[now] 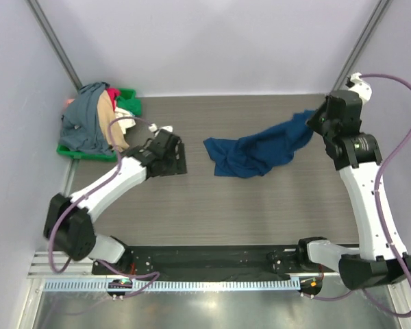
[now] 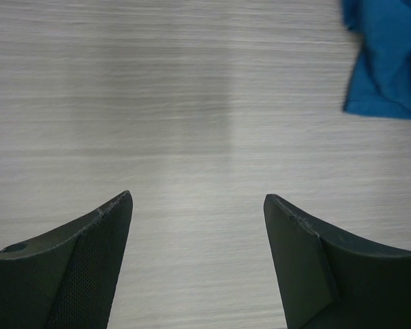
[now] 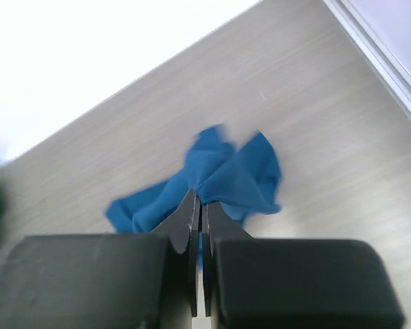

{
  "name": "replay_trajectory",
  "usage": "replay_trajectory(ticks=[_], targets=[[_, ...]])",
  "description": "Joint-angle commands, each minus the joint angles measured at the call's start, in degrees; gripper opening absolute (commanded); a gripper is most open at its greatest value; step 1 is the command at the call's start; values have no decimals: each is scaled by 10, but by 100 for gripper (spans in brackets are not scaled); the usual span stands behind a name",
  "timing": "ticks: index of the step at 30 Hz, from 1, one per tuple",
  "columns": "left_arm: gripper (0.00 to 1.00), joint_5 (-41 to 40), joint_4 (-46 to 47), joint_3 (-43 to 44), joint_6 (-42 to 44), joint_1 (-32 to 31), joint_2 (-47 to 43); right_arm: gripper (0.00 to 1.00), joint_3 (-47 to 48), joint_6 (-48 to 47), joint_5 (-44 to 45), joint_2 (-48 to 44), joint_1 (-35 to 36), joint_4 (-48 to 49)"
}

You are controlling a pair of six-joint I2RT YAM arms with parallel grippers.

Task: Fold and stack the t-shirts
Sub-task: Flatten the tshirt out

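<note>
The navy blue t-shirt lies bunched (image 1: 255, 156) with only an end in my right gripper. Next, my left gripper grabs the t-shirt's loose end (image 1: 218, 149) and pulls it tight.
A crumpled navy blue t-shirt (image 1: 257, 152) lies stretched across the middle of the table; its print is hidden. My right gripper (image 1: 314, 120) is shut on the shirt's far right end and lifts that end off the table; the right wrist view shows the cloth (image 3: 233, 179) pinched at my closed fingertips (image 3: 200, 199). My left gripper (image 1: 180, 157) is open and empty, low over bare table just left of the shirt. In the left wrist view the shirt's edge (image 2: 390, 62) shows at the upper right, beyond my gripper (image 2: 197, 205).
A green tray (image 1: 72, 151) at the far left corner holds a pile of shirts (image 1: 92, 120), slate-grey on top with tan, pink and green beneath. Grey walls enclose the table on three sides. A black mat runs along the near edge by the arm bases.
</note>
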Motion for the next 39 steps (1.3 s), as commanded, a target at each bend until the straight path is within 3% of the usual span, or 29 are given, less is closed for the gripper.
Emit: replay_trajectory(ticks=[1,9,18,23,25,27,33,39], targets=[[78,11,75,51,-47,-42,85,1,-84,-13,2,-2,-21,-13],[75,48,118,203,-72,-71,305,1,-172,7,-86,-6,-83,24],[75,91,142,292,-100,-73,430,1,-172,11,-139,18,-87,42],[54,127,174,308,-116,-78,477,1,-173,14,-150,28,-87,55],[30,154,190,318,-122,-78,486,1,-173,16,-156,30,-87,62],[0,152,183,329,-120,-78,476,1,-165,17,-164,32,-86,62],[0,2,71,335,-66,-68,331,1,-70,23,-168,18,-87,42],[0,-50,-65,460,-2,-8,175,1,103,16,-138,9,-87,-21]])
